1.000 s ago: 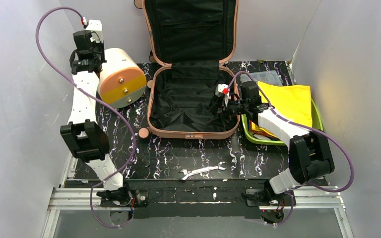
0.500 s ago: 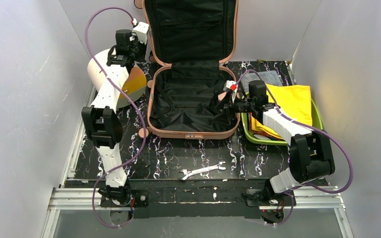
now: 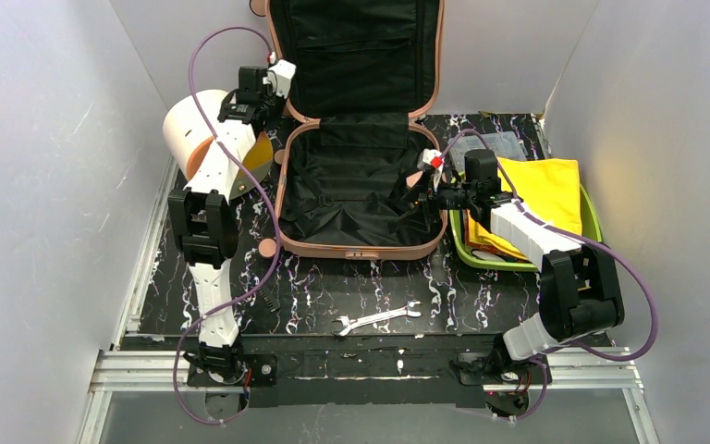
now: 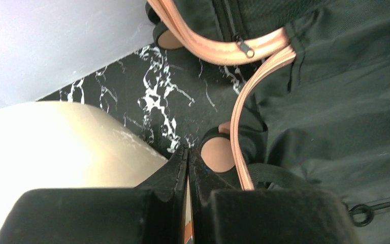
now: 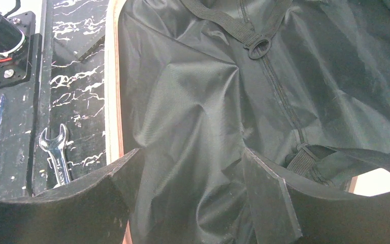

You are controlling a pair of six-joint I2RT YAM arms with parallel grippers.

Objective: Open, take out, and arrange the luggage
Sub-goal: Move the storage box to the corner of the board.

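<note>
My left gripper's closed fingers are in the gap (image 3: 275, 140) between drum box and suitcase, so I should keep pushing the drum box (image 3: 186, 131) away until it stands straight.
The luggage (image 3: 333, 199), a salmon-pink suitcase, lies open on the table with its lid leaning on the back wall and its black lining bare. My left gripper (image 3: 273, 97) is shut on nothing at the suitcase's back left corner. In the left wrist view its closed tips (image 4: 187, 151) sit just left of a pink wheel (image 4: 217, 155) and the zipper seam (image 4: 241, 117). My right gripper (image 3: 416, 199) hangs open over the right side of the lower shell. In the right wrist view it (image 5: 189, 157) has only wrinkled lining (image 5: 193, 117) between its fingers.
A round cream-and-orange drum box (image 3: 189, 129) lies left of the suitcase, under my left forearm. A lime-green tray (image 3: 592, 222) with a yellow cloth (image 3: 541, 190) stands at the right. A wrench (image 3: 376, 319) lies near the front edge. White walls enclose the table.
My left arm has swung right, from beside the drum box to the suitcase's back left corner. The drum box has stayed where it was. The right gripper edged slightly right.
</note>
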